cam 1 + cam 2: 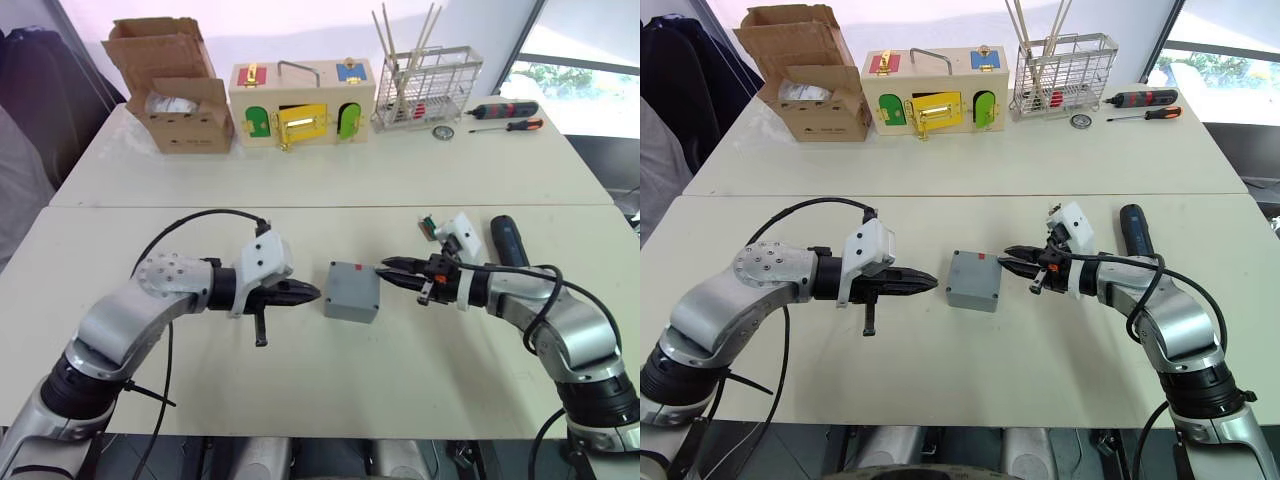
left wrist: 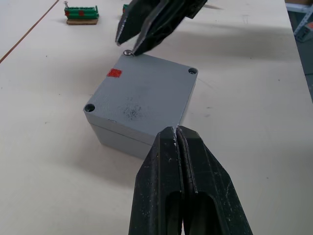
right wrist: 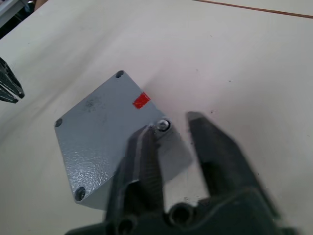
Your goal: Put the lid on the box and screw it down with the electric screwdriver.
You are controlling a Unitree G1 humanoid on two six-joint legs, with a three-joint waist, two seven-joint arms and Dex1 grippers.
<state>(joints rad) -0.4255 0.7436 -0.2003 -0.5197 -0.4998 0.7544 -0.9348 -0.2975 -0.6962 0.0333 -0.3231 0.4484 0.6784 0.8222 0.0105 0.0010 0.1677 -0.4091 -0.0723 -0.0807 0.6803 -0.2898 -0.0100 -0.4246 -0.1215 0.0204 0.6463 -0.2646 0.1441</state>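
A faint gleam shows inside the lid's dark near corner hole [image 3: 79,193]. I should expect a screw to be sunk in that hole already when I drive the raised one [image 3: 163,125].
The grey box [image 1: 351,291] stands in the middle of the near table. The lid [image 2: 142,93], with a small red mark on top, lies flat on it. My left gripper [image 1: 312,293] is shut and empty, its tips just left of the box at lid height. My right gripper [image 1: 385,268] is open at the box's right corner. One of its fingertips [image 3: 146,132] rests beside a small screw [image 3: 162,125] sitting in that corner hole. The other three corner holes look dark. The electric screwdriver [image 1: 510,243] lies on the table beyond my right arm.
On the far table stand a cardboard box [image 1: 175,85], a wooden latch box [image 1: 300,105] and a wire rack [image 1: 425,90]. A small electric screwdriver and a hand screwdriver [image 1: 505,118] lie at its right. A small green part [image 2: 81,13] lies near the right gripper.
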